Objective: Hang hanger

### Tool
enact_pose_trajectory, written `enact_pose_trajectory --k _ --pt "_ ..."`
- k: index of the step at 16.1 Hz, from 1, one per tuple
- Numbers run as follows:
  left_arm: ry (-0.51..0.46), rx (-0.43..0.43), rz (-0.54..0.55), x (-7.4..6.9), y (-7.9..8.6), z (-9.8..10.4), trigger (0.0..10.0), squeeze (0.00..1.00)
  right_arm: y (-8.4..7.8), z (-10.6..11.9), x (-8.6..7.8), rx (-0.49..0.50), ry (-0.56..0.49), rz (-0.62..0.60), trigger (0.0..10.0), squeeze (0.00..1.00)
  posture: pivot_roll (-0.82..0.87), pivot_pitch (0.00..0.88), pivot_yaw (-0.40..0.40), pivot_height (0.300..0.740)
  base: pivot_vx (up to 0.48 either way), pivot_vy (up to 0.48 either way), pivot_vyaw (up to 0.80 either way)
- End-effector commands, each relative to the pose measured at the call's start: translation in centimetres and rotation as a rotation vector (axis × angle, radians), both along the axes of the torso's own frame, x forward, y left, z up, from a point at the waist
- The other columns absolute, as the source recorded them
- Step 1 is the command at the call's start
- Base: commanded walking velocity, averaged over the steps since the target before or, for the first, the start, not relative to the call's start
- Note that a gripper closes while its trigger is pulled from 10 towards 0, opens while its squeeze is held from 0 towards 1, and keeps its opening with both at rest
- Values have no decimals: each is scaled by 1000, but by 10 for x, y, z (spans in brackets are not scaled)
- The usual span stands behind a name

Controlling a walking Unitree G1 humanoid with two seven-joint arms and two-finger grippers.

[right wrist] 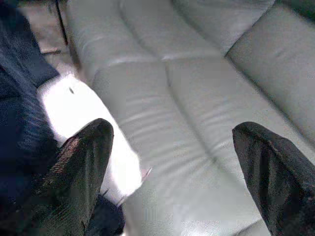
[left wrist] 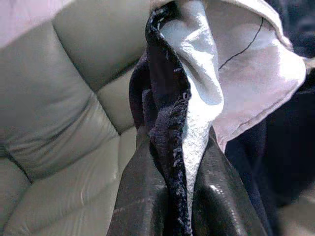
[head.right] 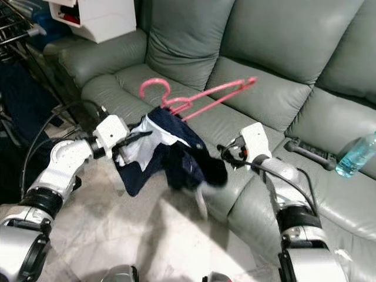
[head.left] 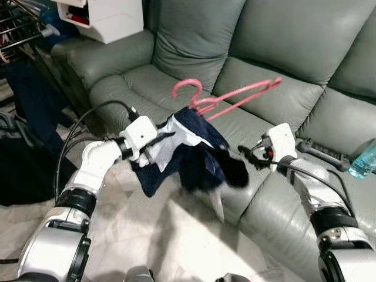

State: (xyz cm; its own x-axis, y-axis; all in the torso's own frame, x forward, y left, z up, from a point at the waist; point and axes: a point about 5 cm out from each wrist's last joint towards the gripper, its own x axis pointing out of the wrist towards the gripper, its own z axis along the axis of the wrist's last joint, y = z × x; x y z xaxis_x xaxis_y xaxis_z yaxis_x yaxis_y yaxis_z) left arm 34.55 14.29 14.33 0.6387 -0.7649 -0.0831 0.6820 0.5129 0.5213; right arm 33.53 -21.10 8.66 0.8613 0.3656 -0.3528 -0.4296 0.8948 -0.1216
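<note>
I expect the pink hanger (head.left: 242,93) to come along with its hook clear when I carry the navy garment, because the hanger's lower part is tucked into the cloth (head.left: 200,113).
A pink hanger (head.left: 235,97) sticks up out of a navy garment (head.left: 200,155) with a white lining, held over the front edge of the grey sofa (head.left: 176,53). My left gripper (head.left: 167,138) is shut on the garment's left edge; in the left wrist view the cloth (left wrist: 172,113) is pinched between the black fingers (left wrist: 142,201). My right gripper (head.left: 247,155) is at the garment's right side, open, with its fingers (right wrist: 83,162) spread and sofa cushion and some of the cloth between them. The hanger's lower part is hidden in the cloth.
A blue water bottle (head.left: 364,158) and a dark remote (head.left: 320,151) lie on the sofa seat at right. A white box (head.left: 108,17) rests on the left armrest. A drying rack (head.left: 20,29) and dark clothes (head.left: 29,106) stand at far left.
</note>
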Motion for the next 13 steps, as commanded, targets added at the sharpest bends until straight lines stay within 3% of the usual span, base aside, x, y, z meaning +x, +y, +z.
enact_pose_trajectory --k 1,3,4,6,7,8,13 --pt "-49 -35 -24 1 -6 15 0 0 6 -8 -2 5 55 25 10000 0 -82 23 25 740 0 0 0" --pt "-68 -48 -40 1 -12 22 0 0 14 -9 -3 37 40 56 10000 0 -79 25 22 740 0 0 0" --pt "-77 -51 -51 1 -15 26 0 0 24 2 -1 145 -6 108 10000 0 -79 25 22 740 0 0 0" --pt "-77 -54 -55 0 -17 27 0 0 30 8 0 170 -36 172 10000 0 -79 25 22 740 0 0 0" --pt "-69 -36 -55 -2 -18 23 0 0 37 25 2 197 -135 220 10000 0 -78 30 22 740 0 0 0" --pt "-67 -28 -53 -2 -18 21 0 0 38 30 3 216 -159 228 10000 0 -78 30 22 740 0 0 0" --pt "-57 -40 -22 -1 -15 21 0 0 47 28 -10 231 -111 351 10000 0 -85 37 20 740 0 0 0"
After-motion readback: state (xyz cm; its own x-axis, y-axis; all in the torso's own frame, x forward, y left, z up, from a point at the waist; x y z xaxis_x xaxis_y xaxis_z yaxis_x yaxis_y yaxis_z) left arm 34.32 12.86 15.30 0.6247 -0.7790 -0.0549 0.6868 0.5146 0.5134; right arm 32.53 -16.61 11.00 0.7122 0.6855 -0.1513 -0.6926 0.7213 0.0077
